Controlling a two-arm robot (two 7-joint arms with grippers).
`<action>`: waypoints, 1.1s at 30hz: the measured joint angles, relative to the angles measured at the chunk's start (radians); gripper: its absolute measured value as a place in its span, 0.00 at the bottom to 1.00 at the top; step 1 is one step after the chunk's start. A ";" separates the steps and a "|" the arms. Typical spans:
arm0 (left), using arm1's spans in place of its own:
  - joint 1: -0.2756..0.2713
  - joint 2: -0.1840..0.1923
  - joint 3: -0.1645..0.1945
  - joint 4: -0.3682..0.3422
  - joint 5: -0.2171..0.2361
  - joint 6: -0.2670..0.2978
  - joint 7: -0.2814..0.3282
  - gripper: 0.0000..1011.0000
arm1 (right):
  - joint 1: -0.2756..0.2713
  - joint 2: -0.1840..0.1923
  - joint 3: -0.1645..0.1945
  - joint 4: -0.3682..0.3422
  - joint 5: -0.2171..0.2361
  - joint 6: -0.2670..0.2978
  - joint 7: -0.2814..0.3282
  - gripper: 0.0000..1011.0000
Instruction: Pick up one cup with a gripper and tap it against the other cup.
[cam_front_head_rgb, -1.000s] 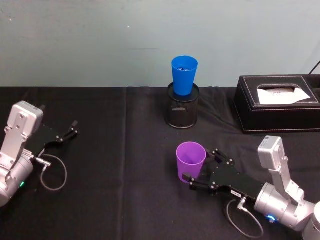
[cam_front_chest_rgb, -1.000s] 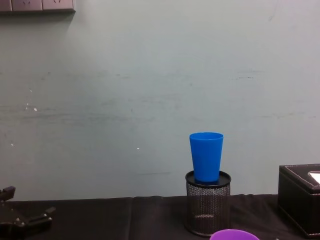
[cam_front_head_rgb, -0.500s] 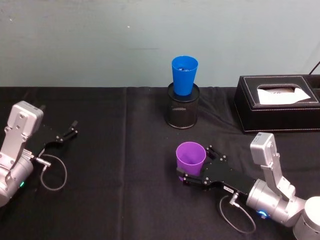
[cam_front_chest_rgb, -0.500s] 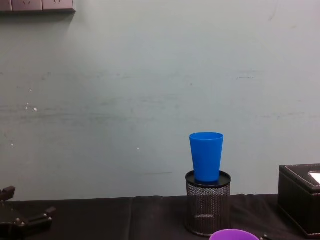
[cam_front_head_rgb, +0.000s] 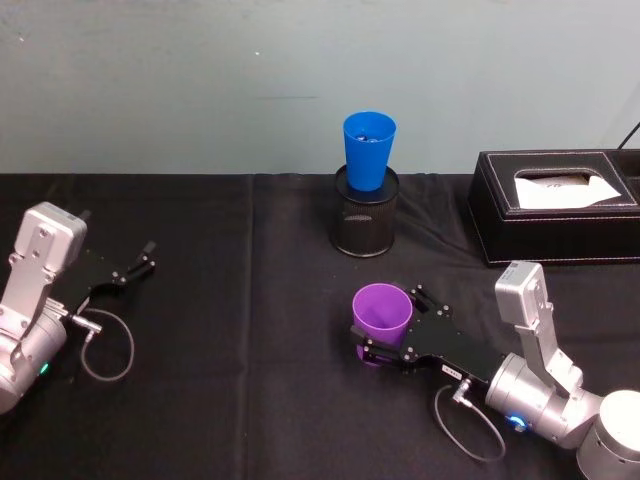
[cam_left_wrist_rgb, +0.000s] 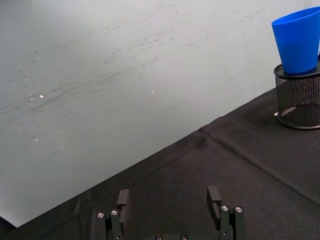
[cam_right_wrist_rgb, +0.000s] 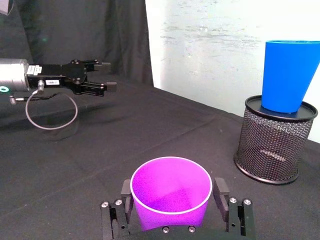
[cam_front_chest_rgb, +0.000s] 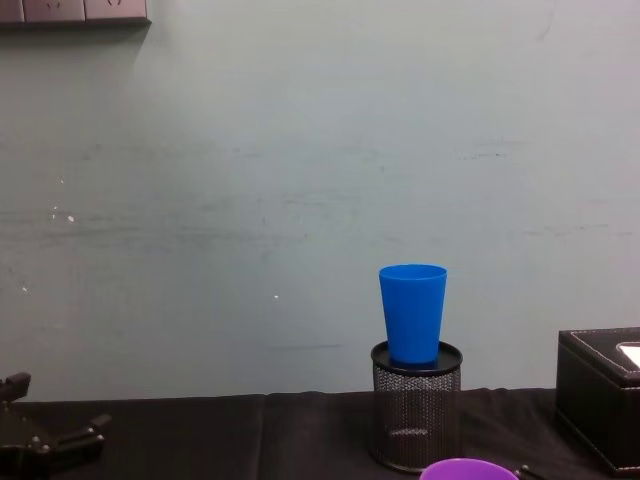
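Observation:
I expect the blue cup (cam_front_chest_rgb: 413, 315) to stay upright when I tap the purple cup against it, because the blue cup sits flat on the mesh holder's broad top (cam_front_chest_rgb: 417, 367).
The purple cup (cam_front_head_rgb: 381, 312) stands upright on the black tablecloth, its rim also peeking into the chest view (cam_front_chest_rgb: 468, 470). My right gripper (cam_front_head_rgb: 391, 323) is open around it, one finger on each side of the cup (cam_right_wrist_rgb: 170, 200), close to its walls. The blue cup (cam_front_head_rgb: 368, 150) sits upright on the closed top of a black mesh holder (cam_front_head_rgb: 365, 225) farther back, and is also seen from the right wrist (cam_right_wrist_rgb: 289, 75). My left gripper (cam_front_head_rgb: 135, 265) rests open at the table's left, holding nothing.
A black tissue box (cam_front_head_rgb: 555, 205) stands at the back right, close to the mesh holder (cam_front_chest_rgb: 416, 418). A loose cable loop (cam_front_head_rgb: 105, 345) lies by the left arm. The pale wall runs behind the table's far edge.
My right gripper has slid forward along the table so the purple cup now sits deep between its fingers. The cup, the blue cup and the left arm have stayed put.

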 joint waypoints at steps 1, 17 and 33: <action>0.000 0.000 0.000 0.000 0.000 0.000 0.000 0.99 | 0.000 -0.002 0.001 0.002 -0.001 -0.002 -0.001 0.99; 0.000 0.000 0.000 0.000 0.000 0.000 0.000 0.99 | 0.001 -0.015 0.014 0.018 0.011 -0.025 0.012 0.99; 0.000 0.000 0.000 0.000 0.000 0.000 0.000 0.99 | 0.006 -0.020 0.013 0.028 0.011 -0.029 0.015 0.99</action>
